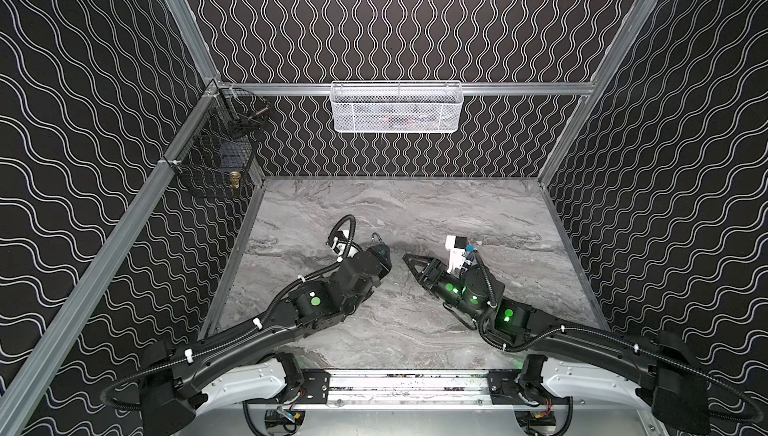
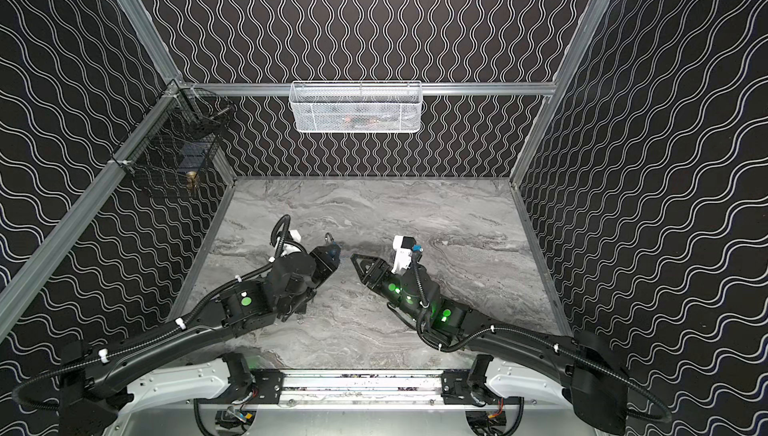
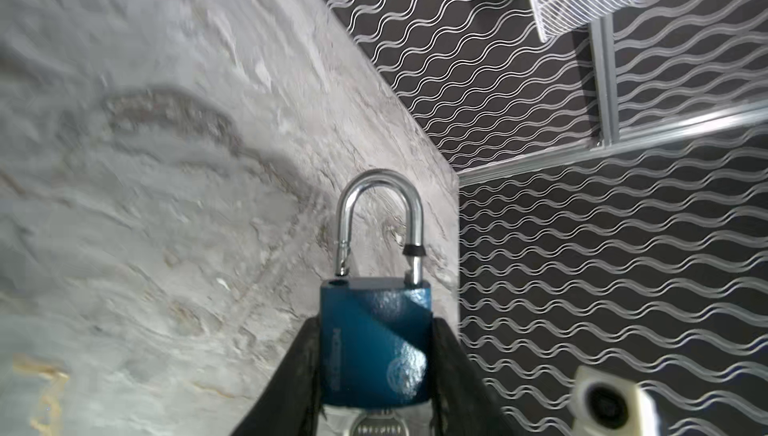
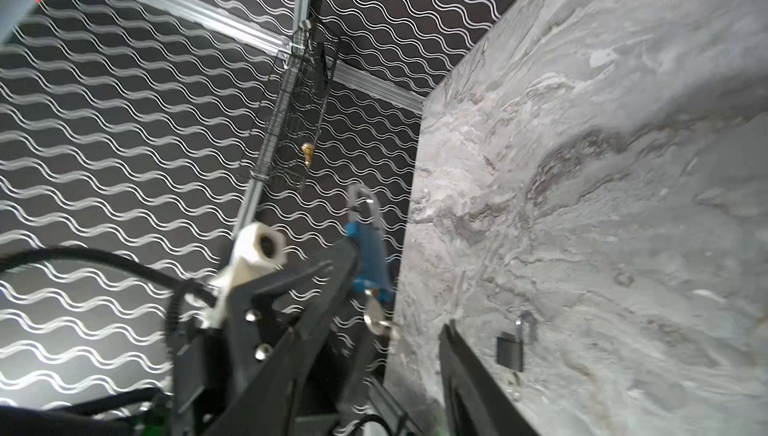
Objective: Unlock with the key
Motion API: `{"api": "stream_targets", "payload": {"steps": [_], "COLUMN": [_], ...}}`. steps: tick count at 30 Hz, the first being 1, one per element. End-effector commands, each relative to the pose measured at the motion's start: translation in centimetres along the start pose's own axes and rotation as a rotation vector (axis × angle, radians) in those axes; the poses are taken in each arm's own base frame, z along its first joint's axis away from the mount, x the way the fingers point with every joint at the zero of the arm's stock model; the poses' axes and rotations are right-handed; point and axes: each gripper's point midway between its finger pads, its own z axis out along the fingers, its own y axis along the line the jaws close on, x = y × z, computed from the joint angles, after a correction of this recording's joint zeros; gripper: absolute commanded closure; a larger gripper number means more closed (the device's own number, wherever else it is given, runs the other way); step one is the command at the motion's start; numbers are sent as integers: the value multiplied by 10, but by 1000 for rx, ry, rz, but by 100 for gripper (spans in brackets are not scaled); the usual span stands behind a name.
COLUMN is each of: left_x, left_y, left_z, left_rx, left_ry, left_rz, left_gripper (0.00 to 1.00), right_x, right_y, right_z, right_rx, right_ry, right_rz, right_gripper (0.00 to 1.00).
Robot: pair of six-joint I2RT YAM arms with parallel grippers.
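The shackle's free leg (image 3: pixel 342 260) is just over the padlock's hole, so the robot's left gripper needs to aim the shackle at the right gripper, which should swing it aside.
My left gripper (image 3: pixel 375 324) is shut on a blue padlock (image 3: pixel 374 346), one finger on each side of its body. The steel shackle (image 3: pixel 379 214) points away from the wrist, and one of its legs stands lifted out of the body. The silver key (image 3: pixel 373 425) sticks out of the padlock's underside, between the fingers. In both top views the padlock (image 1: pixel 381 252) (image 2: pixel 332 252) hangs above mid-table. My right gripper (image 1: pixel 406 256) (image 2: pixel 353 256) is just to its right, open and holding nothing. In the right wrist view the key (image 4: pixel 376 315) is a little beyond my right gripper (image 4: pixel 407 342).
A white mesh basket (image 1: pixel 397 108) hangs on the back rail. A black wire basket (image 1: pixel 216 164) holding a brass piece (image 1: pixel 235 178) hangs in the back left corner. A small dark padlock-like thing (image 4: pixel 510 351) lies on the marble table (image 1: pixel 415 205). Patterned walls close three sides.
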Motion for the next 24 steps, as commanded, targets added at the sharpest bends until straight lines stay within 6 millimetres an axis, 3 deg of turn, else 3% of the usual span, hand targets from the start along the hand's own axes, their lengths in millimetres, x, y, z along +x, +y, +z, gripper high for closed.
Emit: {"api": "stream_targets", "payload": {"steps": [1, 9, 17, 24], "left_x": [-19, 3, 17, 26], "left_y": [-8, -6, -2, -3], "left_z": [-9, -10, -15, -25], "left_rx": [8, 144, 273, 415], "left_ry": [-69, -47, -103, -198], "left_rz": [309, 765, 988, 1085], "left_gripper": [100, 100, 100, 100], "right_x": [0, -11, -19, -10], "right_y": [-7, -25, -34, -6], "right_z": [-4, -12, -12, 1], "right_rx": [79, 210, 272, 194], "right_ry": [38, 135, 277, 404], "right_rz": [-164, -316, -412, -509], "right_gripper": [40, 26, 20, 20]}}
